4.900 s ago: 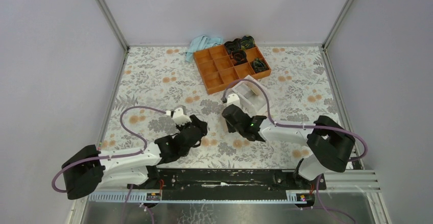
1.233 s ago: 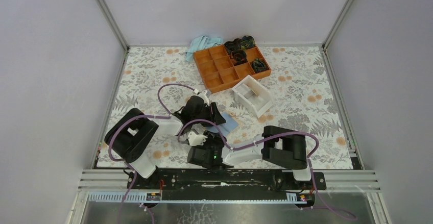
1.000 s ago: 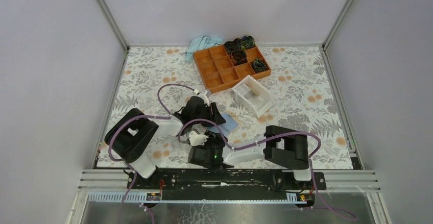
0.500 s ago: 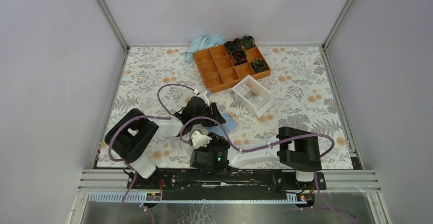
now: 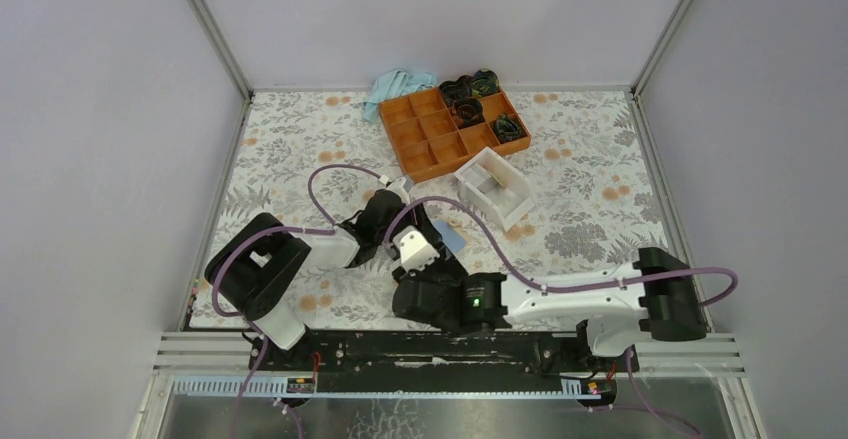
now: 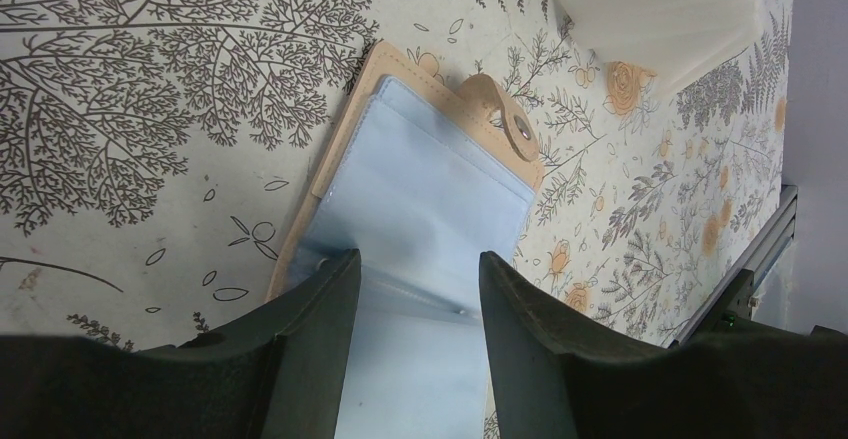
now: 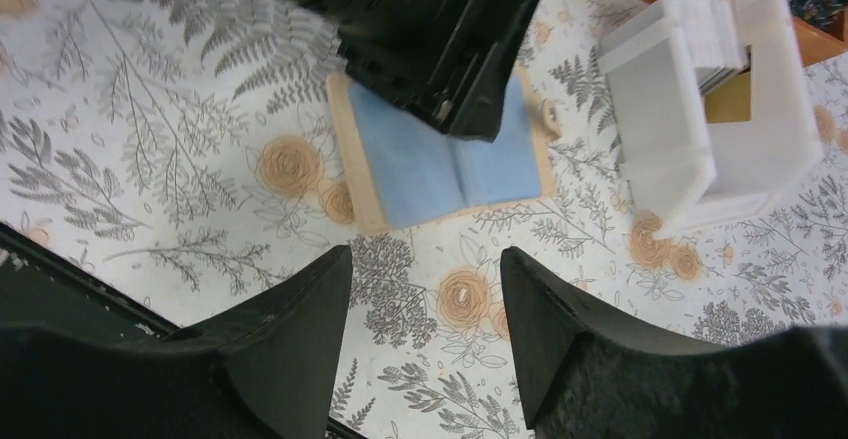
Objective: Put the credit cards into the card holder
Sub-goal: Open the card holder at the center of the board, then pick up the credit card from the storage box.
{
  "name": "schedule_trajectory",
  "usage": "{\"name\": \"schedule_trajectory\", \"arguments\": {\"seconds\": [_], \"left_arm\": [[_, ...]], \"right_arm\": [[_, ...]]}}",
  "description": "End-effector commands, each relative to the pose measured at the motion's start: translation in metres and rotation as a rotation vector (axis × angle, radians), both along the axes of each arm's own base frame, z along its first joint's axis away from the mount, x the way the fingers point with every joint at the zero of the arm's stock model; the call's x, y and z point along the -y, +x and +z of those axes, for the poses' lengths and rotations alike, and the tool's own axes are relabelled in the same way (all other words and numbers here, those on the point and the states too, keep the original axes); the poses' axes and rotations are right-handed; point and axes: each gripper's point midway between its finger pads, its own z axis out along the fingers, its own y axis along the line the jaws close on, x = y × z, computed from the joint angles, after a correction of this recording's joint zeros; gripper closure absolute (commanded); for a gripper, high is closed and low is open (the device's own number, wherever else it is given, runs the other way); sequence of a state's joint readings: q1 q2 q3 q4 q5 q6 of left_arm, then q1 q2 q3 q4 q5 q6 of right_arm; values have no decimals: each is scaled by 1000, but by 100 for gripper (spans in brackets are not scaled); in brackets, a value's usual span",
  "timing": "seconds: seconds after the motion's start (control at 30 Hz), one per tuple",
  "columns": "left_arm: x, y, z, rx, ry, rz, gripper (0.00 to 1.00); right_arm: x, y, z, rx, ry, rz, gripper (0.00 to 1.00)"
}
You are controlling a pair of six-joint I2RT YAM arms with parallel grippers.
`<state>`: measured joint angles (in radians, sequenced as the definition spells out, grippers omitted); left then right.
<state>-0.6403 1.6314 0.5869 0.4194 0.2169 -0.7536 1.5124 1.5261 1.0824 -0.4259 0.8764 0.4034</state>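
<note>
The yellow card (image 7: 729,98) faces open space inside the white box (image 7: 765,151). My right gripper should keep going toward the card with its fingers open until they are on both sides of the card's edge.
The card holder (image 6: 425,184) lies open and flat on the floral table, tan outside and light blue inside, its snap tab (image 6: 520,131) at the far corner. My left gripper (image 6: 417,259) is down over it. Its fingers stand apart on either side of the fold, with nothing pinched between them. In the top view the holder (image 5: 452,236) peeks out to the right of my left gripper (image 5: 400,221). My right gripper (image 7: 425,251) is open over bare table just near of the holder (image 7: 420,174). I cannot tell any credit cards apart from the blue lining.
A white open-frame box (image 5: 493,189) stands just right of and behind the holder, also in the right wrist view (image 7: 700,109). An orange compartment tray (image 5: 430,134) with dark items sits at the back, a blue cloth (image 5: 398,84) beside it. The black base rail (image 7: 60,289) lies close by.
My right arm has swung its elbow out to the right and brought its gripper forward toward the holder, opening wider. The left arm has moved across and down.
</note>
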Motion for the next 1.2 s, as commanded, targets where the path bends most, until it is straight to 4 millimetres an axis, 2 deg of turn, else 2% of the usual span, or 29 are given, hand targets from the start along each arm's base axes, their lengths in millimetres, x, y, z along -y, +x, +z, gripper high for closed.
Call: {"name": "schedule_trajectory", "arguments": {"seconds": [0.0,0.17,0.23,0.47,0.53,0.63,0.7,0.93,1.17], "left_arm": [[-3,0,-5,11,24,6,45],[-4,2,-6,12,33,9,45],[-6,1,-8,8,35,17,45],[-9,-1,-10,7,24,38,45],[-9,-1,-12,4,22,43,45],[-11,-2,-16,-5,29,50,45],[-11,-1,-16,-8,32,51,45],[-13,-1,-12,-1,43,55,45],[-14,-4,-13,-8,42,54,45]], "right_arm": [[12,28,42,49,103,-101,36],[40,83,58,57,141,-207,35],[57,112,61,56,144,-268,33],[106,182,44,33,104,-403,33],[116,197,49,49,119,-425,33],[128,213,60,77,125,-446,34],[138,224,59,70,113,-461,34],[160,247,26,-4,37,-476,37],[167,254,-4,-68,7,-440,40]]}}
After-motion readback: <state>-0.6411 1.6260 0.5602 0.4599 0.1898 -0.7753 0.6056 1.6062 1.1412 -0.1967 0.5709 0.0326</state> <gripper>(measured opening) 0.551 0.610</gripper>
